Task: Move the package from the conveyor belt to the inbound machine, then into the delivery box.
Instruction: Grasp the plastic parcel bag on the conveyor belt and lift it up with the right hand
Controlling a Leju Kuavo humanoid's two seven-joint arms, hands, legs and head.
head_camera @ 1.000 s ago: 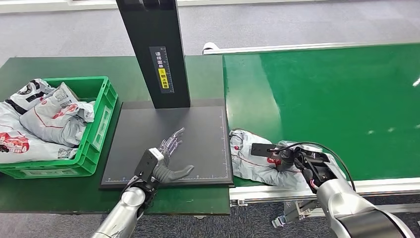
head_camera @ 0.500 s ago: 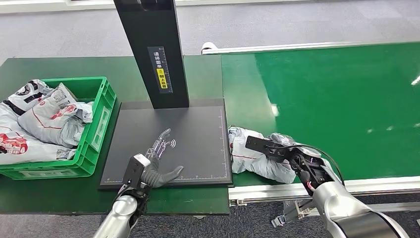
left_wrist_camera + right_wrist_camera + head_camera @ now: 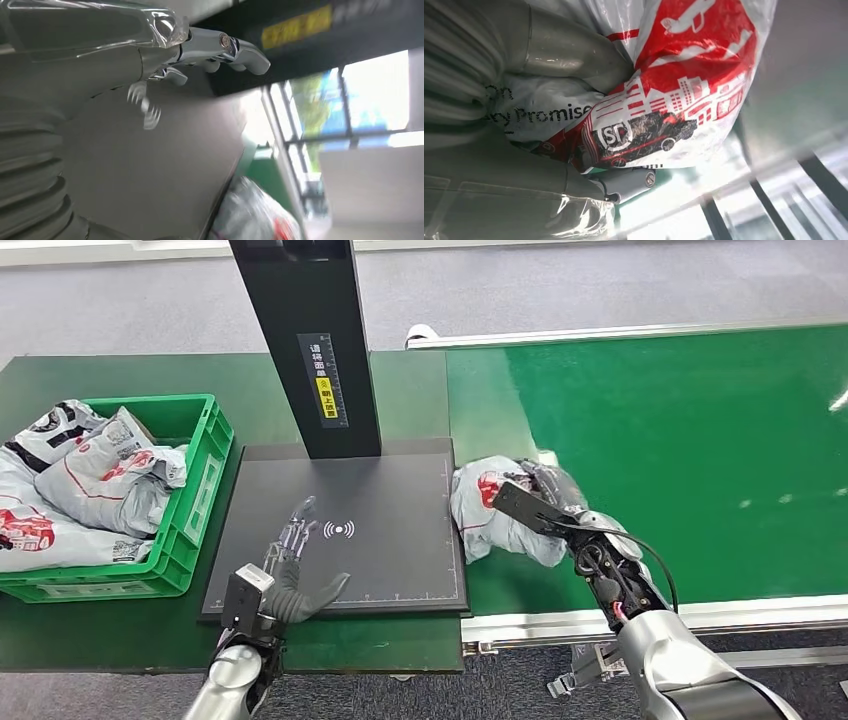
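My right hand grips the grey package [image 3: 487,502] at one end, so the rest of the package will stretch out to one side of my hand when I lift it.
A grey plastic package [image 3: 492,512] with red print hangs just above the green conveyor belt [image 3: 700,440], beside the right edge of the black inbound machine plate [image 3: 390,500]. My right hand [image 3: 545,502] grips it; up close the thumb and fingers [image 3: 574,50] wrap the package [image 3: 674,95]. My left hand [image 3: 290,575] hovers open over the plate's near left part, fingers spread. The left wrist view has its fingers [image 3: 220,47] apart over the dark plate, with the package [image 3: 255,215] blurred beyond. The green delivery box [image 3: 195,490] stands left of the plate.
The machine's black post [image 3: 310,340] rises at the back of the plate. The green box holds several grey packages [image 3: 100,480], heaped over its left side. The belt's metal frame [image 3: 640,620] runs along the near edge. Grey floor lies behind the tables.
My right hand has lifted the package off the belt and carried it away from me, towards the plate's edge. My left hand has drawn back towards the plate's near left corner.
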